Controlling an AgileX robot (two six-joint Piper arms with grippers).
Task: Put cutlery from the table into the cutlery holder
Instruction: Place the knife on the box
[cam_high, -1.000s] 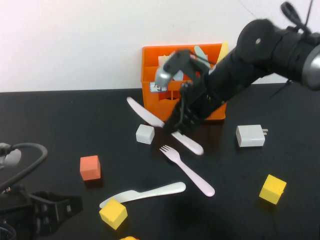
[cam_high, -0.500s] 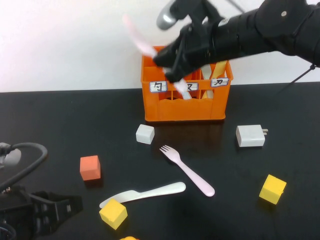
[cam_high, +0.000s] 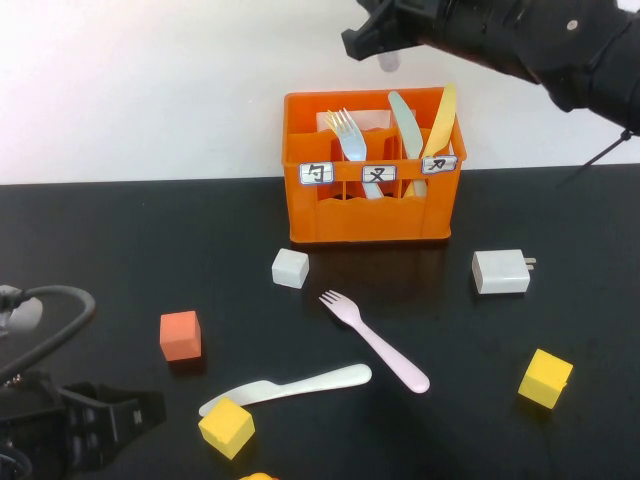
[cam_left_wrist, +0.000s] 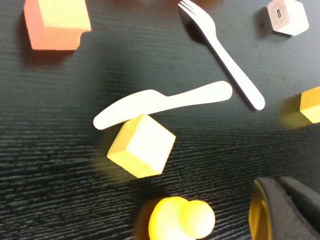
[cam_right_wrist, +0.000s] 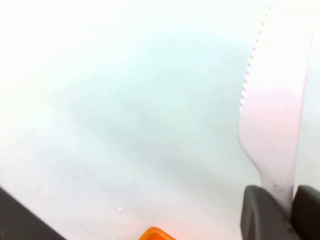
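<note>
My right gripper goes on down until it sits between the light green and yellow knives (cam_high: 425, 116), because the pale pink knife's handle end points down at the holder.
My right gripper (cam_high: 385, 40) is high above the orange cutlery holder (cam_high: 370, 215), at the top edge of the high view. In the right wrist view it (cam_right_wrist: 285, 197) is shut on the handle of the pale pink knife (cam_right_wrist: 275, 100), whose serrated blade shows against the white wall. The pale pink fork (cam_high: 375, 340) and the whitish knife (cam_high: 290, 387) lie on the black table (cam_high: 150, 240) in front of the holder. Both show in the left wrist view: the fork (cam_left_wrist: 225, 55) and the knife (cam_left_wrist: 165, 102). My left gripper (cam_high: 100, 425) is parked low at the near left, shut and empty (cam_left_wrist: 287, 205).
The holder has a light blue fork (cam_high: 350, 135), a light green knife (cam_high: 405, 120) and a yellow knife (cam_high: 440, 120). On the table: a white cube (cam_high: 290, 268), an orange-red cube (cam_high: 180, 334), two yellow cubes (cam_high: 226, 427) (cam_high: 545, 378), a white charger (cam_high: 500, 271).
My right gripper took the pink knife off the table in front of the holder and lifted it up above the holder. The left arm has not moved.
</note>
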